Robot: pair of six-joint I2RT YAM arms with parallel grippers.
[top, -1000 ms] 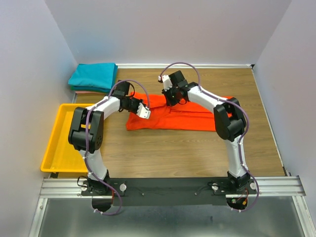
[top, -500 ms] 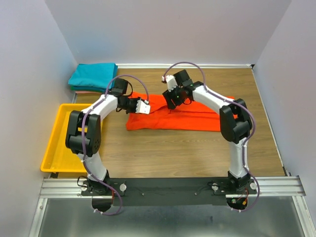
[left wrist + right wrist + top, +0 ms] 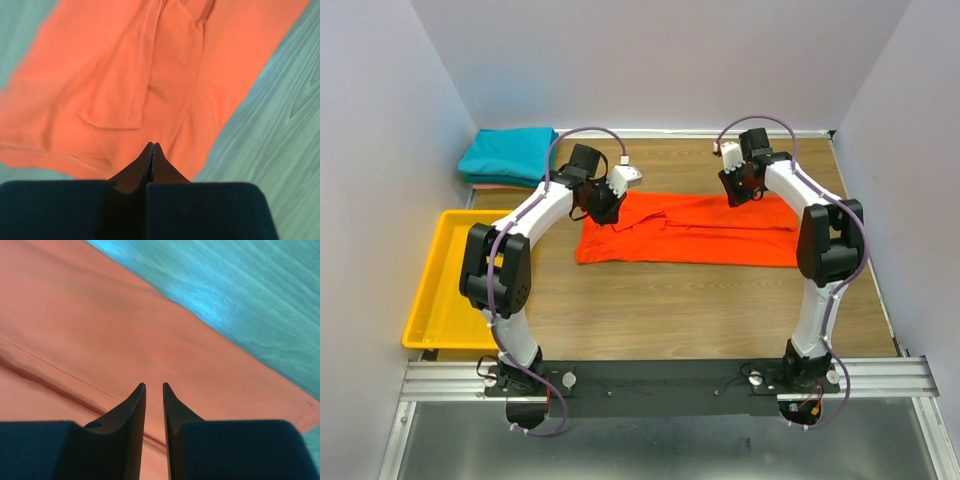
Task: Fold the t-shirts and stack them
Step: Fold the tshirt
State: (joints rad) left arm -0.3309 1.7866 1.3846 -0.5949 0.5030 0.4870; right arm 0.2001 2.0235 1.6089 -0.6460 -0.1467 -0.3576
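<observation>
The orange-red t-shirt (image 3: 705,247) lies crosswise to the robot's arms, so the robot's grippers should first turn it lengthwise, with its tray-side end (image 3: 593,245) at the back, and then fold it up.
The orange-red t-shirt (image 3: 690,230) lies flat on the wooden table as a long folded strip. It fills the left wrist view (image 3: 150,75) and the right wrist view (image 3: 100,330). My left gripper (image 3: 602,210) hovers over the shirt's far left corner. Its jaws (image 3: 152,146) are shut, with no cloth seen between them. My right gripper (image 3: 741,193) is over the shirt's far edge toward the right. Its jaws (image 3: 153,385) stand a narrow gap apart, holding nothing. The teal t-shirt (image 3: 510,152) lies folded at the back left on top of the pale pink one (image 3: 485,183).
A yellow plastic tray (image 3: 445,290) sits at the left table edge, in front of the folded stack. Grey walls close the table on the left, back and right. Bare wood lies between the orange shirt and the arm bases.
My right gripper has moved right and back along the shirt's far edge. My left gripper has turned in place above the shirt's far left corner. The shirt lies much as before.
</observation>
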